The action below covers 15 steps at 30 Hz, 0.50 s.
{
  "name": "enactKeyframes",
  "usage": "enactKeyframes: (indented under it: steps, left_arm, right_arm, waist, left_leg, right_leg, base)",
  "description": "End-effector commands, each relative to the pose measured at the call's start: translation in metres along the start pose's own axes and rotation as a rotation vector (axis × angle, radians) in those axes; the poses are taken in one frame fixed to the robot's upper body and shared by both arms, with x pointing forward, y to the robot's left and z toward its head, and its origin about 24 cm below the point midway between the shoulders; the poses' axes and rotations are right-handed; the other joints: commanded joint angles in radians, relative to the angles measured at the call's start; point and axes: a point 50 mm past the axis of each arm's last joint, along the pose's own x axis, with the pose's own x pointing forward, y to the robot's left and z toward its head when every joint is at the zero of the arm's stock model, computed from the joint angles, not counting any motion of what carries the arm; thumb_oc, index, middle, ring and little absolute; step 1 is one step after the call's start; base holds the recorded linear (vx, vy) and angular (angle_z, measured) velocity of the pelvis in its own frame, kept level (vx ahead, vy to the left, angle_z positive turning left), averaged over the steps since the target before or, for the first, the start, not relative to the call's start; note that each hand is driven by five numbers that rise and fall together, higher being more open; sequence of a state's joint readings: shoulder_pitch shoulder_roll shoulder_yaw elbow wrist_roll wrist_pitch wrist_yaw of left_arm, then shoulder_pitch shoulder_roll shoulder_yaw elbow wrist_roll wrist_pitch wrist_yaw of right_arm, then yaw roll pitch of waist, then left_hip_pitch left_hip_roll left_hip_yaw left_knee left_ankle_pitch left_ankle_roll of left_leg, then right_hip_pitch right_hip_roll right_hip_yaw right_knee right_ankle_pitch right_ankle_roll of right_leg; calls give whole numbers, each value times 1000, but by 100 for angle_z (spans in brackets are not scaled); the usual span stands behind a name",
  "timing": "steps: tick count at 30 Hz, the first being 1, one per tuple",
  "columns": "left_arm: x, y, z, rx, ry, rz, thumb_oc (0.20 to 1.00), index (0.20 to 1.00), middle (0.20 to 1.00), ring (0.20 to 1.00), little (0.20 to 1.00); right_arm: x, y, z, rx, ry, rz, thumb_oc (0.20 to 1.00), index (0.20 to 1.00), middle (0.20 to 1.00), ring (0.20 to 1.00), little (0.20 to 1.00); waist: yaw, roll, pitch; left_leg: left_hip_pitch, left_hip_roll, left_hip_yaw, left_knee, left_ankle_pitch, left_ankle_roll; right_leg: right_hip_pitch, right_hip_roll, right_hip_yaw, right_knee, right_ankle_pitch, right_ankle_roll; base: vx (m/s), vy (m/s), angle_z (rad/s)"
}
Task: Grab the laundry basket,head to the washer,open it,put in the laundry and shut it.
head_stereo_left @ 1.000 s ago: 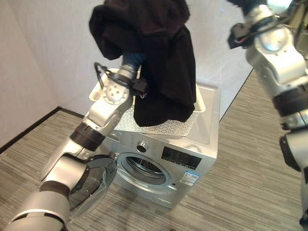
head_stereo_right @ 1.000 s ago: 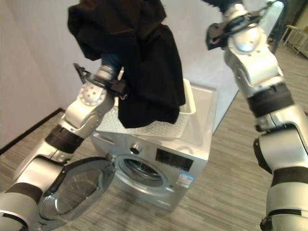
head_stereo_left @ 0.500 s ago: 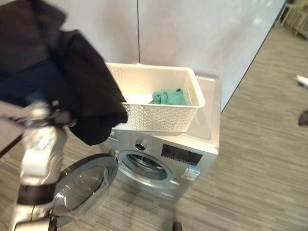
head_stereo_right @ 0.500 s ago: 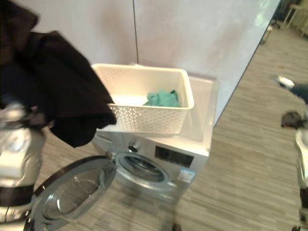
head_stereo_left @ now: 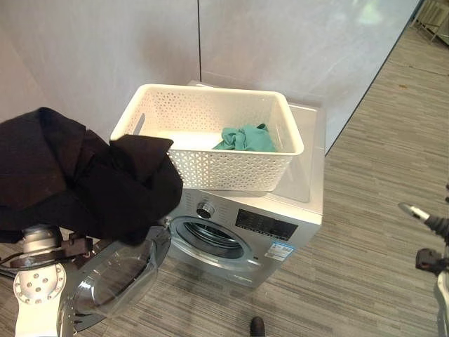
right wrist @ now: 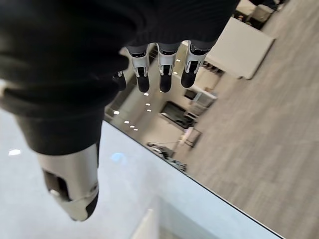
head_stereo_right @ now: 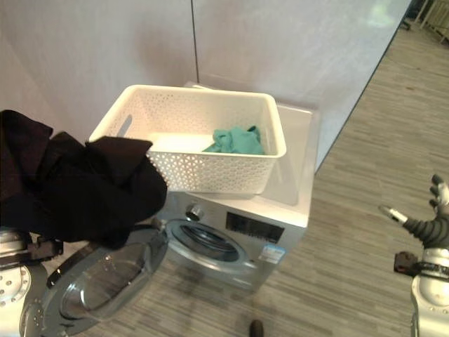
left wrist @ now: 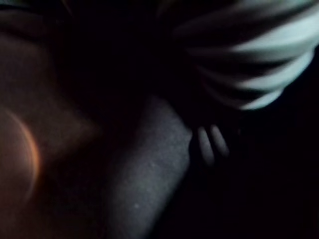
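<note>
The teal cloth (head_stereo_left: 250, 140) is lying bunched up in loose folds (head_stereo_left: 237, 135), so it will drop open into a long drape when I pick it up.
A bunched black garment (head_stereo_left: 84, 186) hangs at the left, just above the washer's open round door (head_stereo_left: 119, 277); it covers my left hand, and the left wrist view is dark cloth (left wrist: 149, 169). The white perforated laundry basket (head_stereo_left: 210, 168) stands on top of the silver washer (head_stereo_left: 280, 228) and holds a teal cloth (head_stereo_left: 244, 138). The drum opening (head_stereo_left: 207, 239) is uncovered. My right hand (head_stereo_right: 436, 214) is out at the far right, away from the washer, open with straight fingers (right wrist: 162, 64) and holding nothing.
The washer stands against a pale wall (head_stereo_left: 280, 49) in a corner. Grey plank floor (head_stereo_left: 379, 140) stretches to the right and in front. The swung-out door takes up the floor at the washer's left front. White furniture (right wrist: 244, 42) shows far off.
The black garment has come down from above the basket to the lower left, over the open door. My right arm has dropped from the upper right to low at the right edge. The camera shifted.
</note>
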<state>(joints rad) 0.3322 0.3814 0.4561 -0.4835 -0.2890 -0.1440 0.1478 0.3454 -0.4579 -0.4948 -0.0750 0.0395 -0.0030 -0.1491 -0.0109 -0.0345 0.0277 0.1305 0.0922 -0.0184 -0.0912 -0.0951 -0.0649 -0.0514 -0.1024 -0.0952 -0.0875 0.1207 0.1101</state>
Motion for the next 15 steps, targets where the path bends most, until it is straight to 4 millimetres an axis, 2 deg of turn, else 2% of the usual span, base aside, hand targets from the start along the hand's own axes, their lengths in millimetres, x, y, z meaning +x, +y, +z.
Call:
enactKeyframes:
  steps: [1, 2, 3, 4, 6, 7, 10, 13, 14, 15]
  left_arm:
    - [7, 10, 40, 155, -246, 26, 200, 200, 200, 200, 200]
    - [5, 13, 39, 161, -244, 50, 200, 200, 200, 200, 200]
    - [4, 13, 39, 163, -245, 50, 200, 200, 200, 200, 200]
    - [5, 18, 40, 201, -268, 104, 200, 200, 200, 200, 200]
    - [8, 21, 41, 239, -295, 154, 200, 200, 200, 200, 200]
    - [8, 21, 41, 241, -297, 156, 200, 200, 200, 200, 200]
    - [13, 17, 40, 245, -302, 139, 200, 200, 200, 200, 200]
    - [12, -1, 26, 132, -223, 27, 200, 200, 200, 200, 200]
    - [8, -18, 9, 36, -125, -69, 200, 200, 200, 200, 200]
    - [8, -18, 9, 35, -125, -70, 200, 200, 200, 200, 200]
  right_arm:
    - [-10, -16, -60, -117, 265, -111, 1000, 1000, 1000, 1000, 1000]
    - [-18, -12, -78, -118, 349, -116, 1000, 1000, 1000, 1000, 1000]
    - [-17, -12, -79, -118, 349, -116, 1000, 1000, 1000, 1000, 1000]
    - [-39, -2, -118, -109, 544, -104, 1000, 1000, 1000, 1000, 1000]
    - [-69, 10, -159, -110, 775, -66, 1000, 1000, 1000, 1000, 1000]
    - [-68, 11, -159, -108, 773, -65, 1000, 1000, 1000, 1000, 1000]
    - [-109, 29, -191, -149, 1012, 63, 1000, 1000, 1000, 1000, 1000]
    - [-147, 56, -205, -125, 1186, 221, 1000, 1000, 1000, 1000, 1000]
    - [-166, 74, -208, -101, 1265, 300, 1000, 1000, 1000, 1000, 1000]
    - [-166, 74, -208, -98, 1265, 299, 1000, 1000, 1000, 1000, 1000]
  waist:
    - [32, -37, -46]
    - [37, -41, -45]
    - [35, -42, -46]
    - [44, -47, -45]
    - [55, -48, -43]
    - [53, -51, -41]
    - [72, -54, -38]
    - [78, -51, -25]
    - [85, -47, -12]
    - [86, -48, -11]
  left_leg:
    - [-35, -32, -22, 62, -85, 73]
    - [-37, -32, -24, 63, -85, 72]
    - [-38, -32, -25, 63, -85, 72]
    - [-43, -33, -31, 66, -83, 71]
    - [-40, -30, -37, 66, -90, 67]
    - [-43, -33, -37, 66, -84, 67]
    - [-48, -36, -44, 64, -77, 61]
    - [-52, -36, -54, 71, -75, 57]
    - [-55, -37, -58, 78, -74, 56]
    - [-57, -39, -58, 79, -74, 56]
  right_leg:
    - [2, -95, -54, 28, -59, 56]
    - [3, -97, -58, 27, -59, 56]
    - [3, -97, -59, 27, -59, 56]
    - [7, -99, -66, 26, -59, 57]
    - [16, -98, -77, 27, -69, 59]
    - [14, -100, -77, 27, -64, 58]
    - [17, -107, -92, 28, -64, 59]
    - [22, -113, -105, 30, -63, 59]
    - [24, -114, -110, 31, -62, 59]
    - [23, -115, -109, 31, -61, 59]
  base:
    - [-7, -3, 8]
    - [-12, -1, 8]
    - [-6, -9, 8]
    - [21, -5, 15]
    - [12, -7, 29]
    - [-27, -11, 24]
    - [-18, -6, 12]
    - [-22, -10, 15]
    - [-32, -10, 10]
    - [-23, -6, 12]
